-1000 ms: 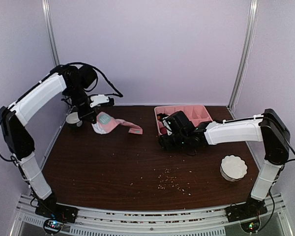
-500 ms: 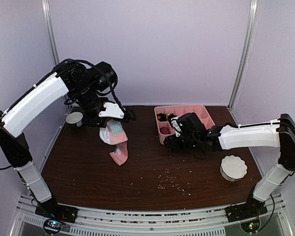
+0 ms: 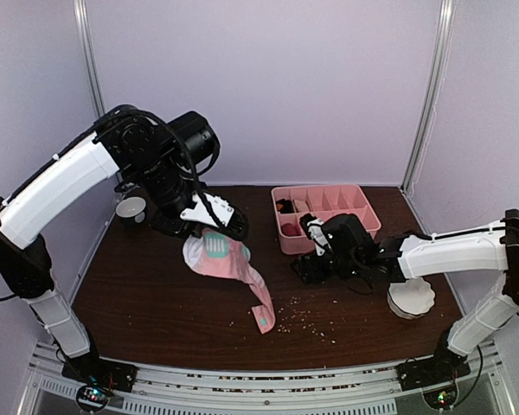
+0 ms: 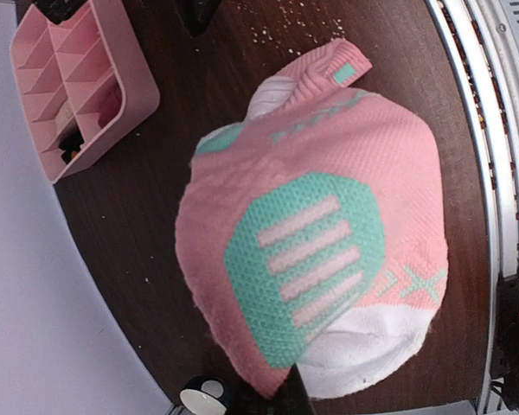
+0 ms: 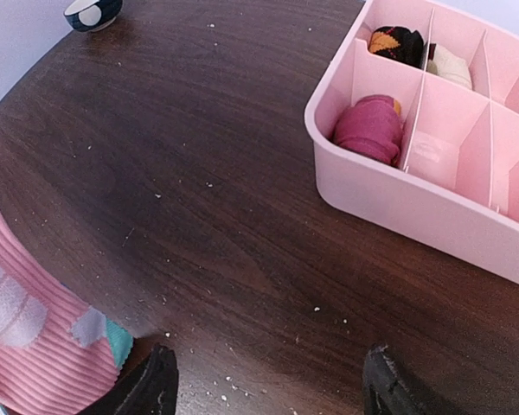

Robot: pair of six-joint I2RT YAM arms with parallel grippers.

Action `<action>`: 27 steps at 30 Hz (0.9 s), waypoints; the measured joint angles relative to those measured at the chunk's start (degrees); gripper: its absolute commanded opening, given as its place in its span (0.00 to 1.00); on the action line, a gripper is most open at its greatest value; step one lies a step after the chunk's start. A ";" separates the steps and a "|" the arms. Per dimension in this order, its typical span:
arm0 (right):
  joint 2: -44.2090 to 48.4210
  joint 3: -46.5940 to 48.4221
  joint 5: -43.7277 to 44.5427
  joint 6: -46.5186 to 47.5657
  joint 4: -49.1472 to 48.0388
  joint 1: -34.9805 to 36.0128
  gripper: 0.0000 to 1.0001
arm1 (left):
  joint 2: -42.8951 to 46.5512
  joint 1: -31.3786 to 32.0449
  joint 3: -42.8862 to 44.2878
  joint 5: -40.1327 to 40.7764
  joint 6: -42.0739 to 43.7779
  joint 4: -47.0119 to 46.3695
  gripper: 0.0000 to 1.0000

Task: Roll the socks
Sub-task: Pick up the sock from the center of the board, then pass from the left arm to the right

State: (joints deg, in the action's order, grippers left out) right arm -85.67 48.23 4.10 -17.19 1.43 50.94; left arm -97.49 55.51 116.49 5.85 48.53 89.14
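The pink sock (image 3: 214, 255) droops bunched under my left gripper, so I should raise it until it hangs long, then grab its ribbed end (image 3: 264, 317) with my right gripper.
A pink sock (image 3: 223, 257) with mint-green patches hangs from my left gripper (image 3: 211, 226), which is shut on its upper end. Its lower end trails down over the table at the front middle, ribbed cuff clear of the wood. The left wrist view is filled by this sock (image 4: 329, 251), with one dark finger (image 4: 292, 393) showing at the bottom edge. My right gripper (image 3: 310, 266) hovers low over the table in front of the tray, open, with nothing between its fingertips (image 5: 156, 385). The sock's ribbed end (image 5: 26, 346) hangs to its left.
A pink divided tray (image 3: 366, 204) stands at the back right; a maroon rolled bundle (image 5: 372, 128) and a dark and a cream bundle sit in its compartments. A white bowl (image 3: 411, 296) is at the right, a small dark cup (image 3: 131, 209) at the back left. Crumbs (image 3: 303, 316) are scattered at the front middle.
My left arm has swung from the back left toward the middle, carrying the pink sock, whose ribbed cuff now hangs over the table. My right gripper drew back from the tray, to the right.
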 measured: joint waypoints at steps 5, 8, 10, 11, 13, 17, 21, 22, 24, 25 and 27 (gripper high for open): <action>-3.54 0.90 -2.51 -1.03 -1.18 0.24 0.73 | 0.07 0.00 -3.43 -0.92 0.76 0.07 0.00; -7.61 4.22 -5.16 -1.07 -1.49 0.70 0.77 | 0.07 0.02 -3.61 0.39 1.44 0.02 0.00; -9.29 6.32 -8.41 -0.74 -2.75 1.05 0.84 | 0.07 0.31 -3.67 1.95 2.27 0.00 0.00; -9.55 7.10 -9.97 -0.20 -3.28 1.16 0.88 | 0.13 0.44 -3.69 2.60 2.73 -0.09 0.00; -9.64 9.20 -13.81 2.05 -3.74 1.22 0.96 | 0.72 1.16 -4.15 4.83 4.33 -0.90 0.00; -9.64 15.74 -22.88 9.90 -1.44 0.90 1.00 | 5.20 4.90 -9.51 12.04 9.94 -4.68 0.00; -9.64 23.04 -31.10 15.82 3.56 0.04 0.99 | 11.63 9.05 -17.66 20.09 18.36 -11.80 0.00; -9.60 24.68 -33.73 17.05 4.44 -0.35 1.00 | 12.92 9.70 -19.10 21.68 20.76 -13.86 0.00; -9.46 26.18 -38.21 18.27 5.29 -0.87 0.99 | 15.34 10.40 -21.92 24.94 25.55 -19.50 0.00; -9.38 26.45 -40.22 18.56 5.53 -0.98 0.99 | 16.13 10.60 -22.82 26.23 27.76 -21.79 0.00; -9.35 26.45 -43.50 18.75 5.73 -1.18 1.00 | 17.38 10.95 -24.09 28.74 32.44 -27.32 0.00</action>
State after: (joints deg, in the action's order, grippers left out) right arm -95.02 74.67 -39.40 1.56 7.16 49.76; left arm -80.12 66.46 92.40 34.59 80.97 61.82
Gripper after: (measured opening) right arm 0.995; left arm 0.015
